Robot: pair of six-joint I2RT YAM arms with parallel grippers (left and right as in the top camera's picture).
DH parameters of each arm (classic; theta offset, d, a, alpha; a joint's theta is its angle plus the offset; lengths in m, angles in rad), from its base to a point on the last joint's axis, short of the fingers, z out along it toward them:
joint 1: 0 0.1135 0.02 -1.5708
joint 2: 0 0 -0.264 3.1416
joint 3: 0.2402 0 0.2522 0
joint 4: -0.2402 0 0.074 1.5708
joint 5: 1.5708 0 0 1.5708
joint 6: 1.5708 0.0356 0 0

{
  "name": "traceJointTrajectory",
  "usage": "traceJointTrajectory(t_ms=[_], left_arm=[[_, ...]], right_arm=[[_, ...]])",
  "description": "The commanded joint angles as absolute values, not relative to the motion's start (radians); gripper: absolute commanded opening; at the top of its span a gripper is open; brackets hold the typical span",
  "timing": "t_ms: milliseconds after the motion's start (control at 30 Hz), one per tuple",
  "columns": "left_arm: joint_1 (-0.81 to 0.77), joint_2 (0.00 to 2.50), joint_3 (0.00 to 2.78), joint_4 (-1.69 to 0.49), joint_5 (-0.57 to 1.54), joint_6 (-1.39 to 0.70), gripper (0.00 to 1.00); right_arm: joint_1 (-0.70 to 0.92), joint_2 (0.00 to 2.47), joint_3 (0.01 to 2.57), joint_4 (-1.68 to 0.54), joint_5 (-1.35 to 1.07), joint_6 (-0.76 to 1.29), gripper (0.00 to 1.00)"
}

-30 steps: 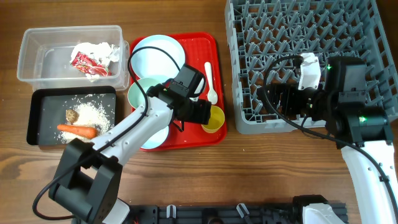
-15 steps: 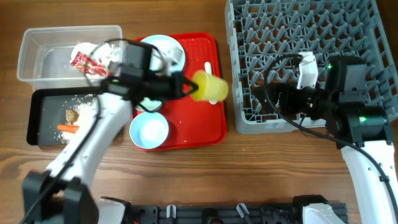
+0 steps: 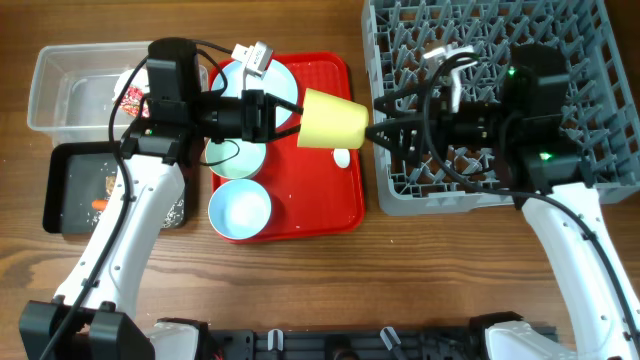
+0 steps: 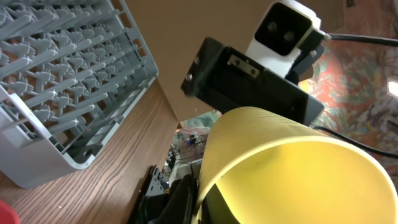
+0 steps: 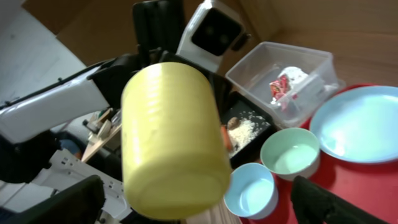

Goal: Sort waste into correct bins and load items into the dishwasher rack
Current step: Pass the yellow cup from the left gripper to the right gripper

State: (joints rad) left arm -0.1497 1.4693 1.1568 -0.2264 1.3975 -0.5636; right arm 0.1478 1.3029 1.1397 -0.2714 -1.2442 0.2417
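My left gripper is on the small yellow cup's rim (image 3: pixel 306 117), short of the dishwasher rack. My right gripper should take hold of the cup's base (image 3: pixel 363 128) and carry the cup to the rack.
My left gripper (image 3: pixel 296 118) is shut on the rim of the small yellow cup (image 3: pixel 333 121). It holds the cup on its side in the air over the right part of the red tray. In the left wrist view one finger (image 4: pixel 181 200) lies outside the cup (image 4: pixel 292 168) wall. My right gripper (image 3: pixel 374 133) reaches left from over the grey dishwasher rack (image 3: pixel 400 195). It is open, and its fingers (image 5: pixel 323 205) stand wide on either side of the cup's base (image 5: pixel 171 140). The spoon (image 3: pixel 342 157) peeks out under the cup.
The red tray (image 3: pixel 330 215) carries the light-blue plate (image 3: pixel 262 82), the pale-green bowl (image 3: pixel 235 155) and the light-blue bowl (image 3: pixel 240 210). At the left, the clear tub (image 3: pixel 60 90) holds the wrapper (image 3: pixel 133 97). The black tray (image 3: pixel 60 200) holds carrot (image 5: pixel 225 138) and rice (image 5: pixel 245 130).
My left gripper shut on the cup on the tray, then lifted it and tipped it on its side. My right arm swung left to meet the cup's base.
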Motion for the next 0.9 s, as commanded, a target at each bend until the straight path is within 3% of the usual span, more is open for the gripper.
traceJointTrajectory(t_ms=[0,200,333,433,500,667,733,867], left_arm=[[-0.154,1.460,1.163,-0.223,1.423,-0.570,0.04],[-0.154,1.460,1.163,-0.223,1.423,-0.570,0.04],[-0.154,1.460,1.163,-0.224,1.423,-0.570,0.05],[-0.154,1.460,1.163,-0.224,1.423,-0.570,0.20],[-0.154,1.460,1.163,-0.224,1.423,-0.569,0.30],[-0.153,1.460,1.163,-0.224,1.418,-0.554,0.40],[-0.153,1.460,1.163,-0.224,1.384,-0.554,0.42],[-0.154,1.460,1.163,-0.281,1.189,-0.507,0.50]], right_arm=[[0.226,1.312,1.153,-0.219,-1.285,0.247,0.84],[0.293,1.321,1.153,-0.216,-1.246,0.247,0.70],[0.300,1.322,1.153,-0.175,-1.230,0.274,0.53],[0.300,1.322,1.153,-0.137,-1.224,0.292,0.47],[0.278,1.322,1.153,-0.142,-1.224,0.292,0.46],[0.112,1.322,1.153,-0.250,-1.224,0.287,0.47],[0.015,1.322,1.153,-0.403,-1.201,0.216,0.46],[-0.089,1.314,1.159,-0.724,-0.833,0.157,0.47]])
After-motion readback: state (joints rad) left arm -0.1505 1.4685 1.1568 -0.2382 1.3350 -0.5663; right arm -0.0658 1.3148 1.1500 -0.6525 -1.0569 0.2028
